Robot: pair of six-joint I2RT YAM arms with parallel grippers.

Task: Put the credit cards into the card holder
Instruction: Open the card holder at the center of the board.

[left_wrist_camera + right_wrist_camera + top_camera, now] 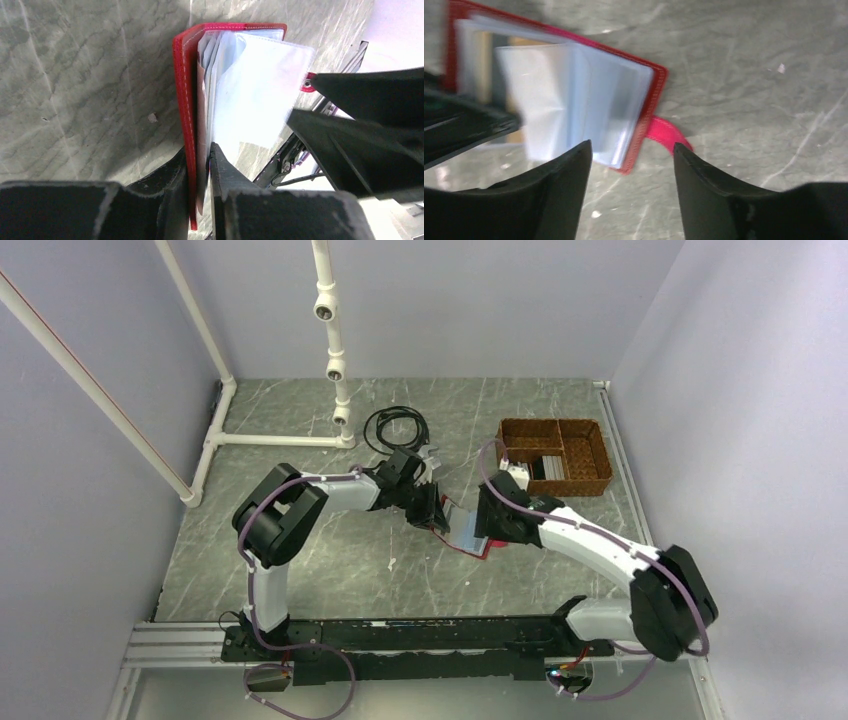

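A clear sleeve flops over the tan credit card, so the robot's right gripper should go back to that sleeve (543,107) and fold it down flat toward the red snap tab.
The card holder (184,90) is a red folding wallet lying open, face up, its clear plastic sleeves (255,95) fanned out. My left gripper (198,149) is shut on its red cover and the first leaf. In the right wrist view the card holder (651,100) lies just ahead of my open right gripper (631,145), with nothing between the fingers. Its red snap tab (666,134) sticks out toward the right finger. A tan credit card (483,62) shows through the sleeves. From above, both grippers meet at the card holder (478,546) mid-table.
A brown wicker divided basket (590,450) stands at the back right, with flat pale and dark pieces (547,467) in its near-left compartment. A black cable coil (395,425) and a white pipe frame (335,370) are at the back. Grey walls close in both sides.
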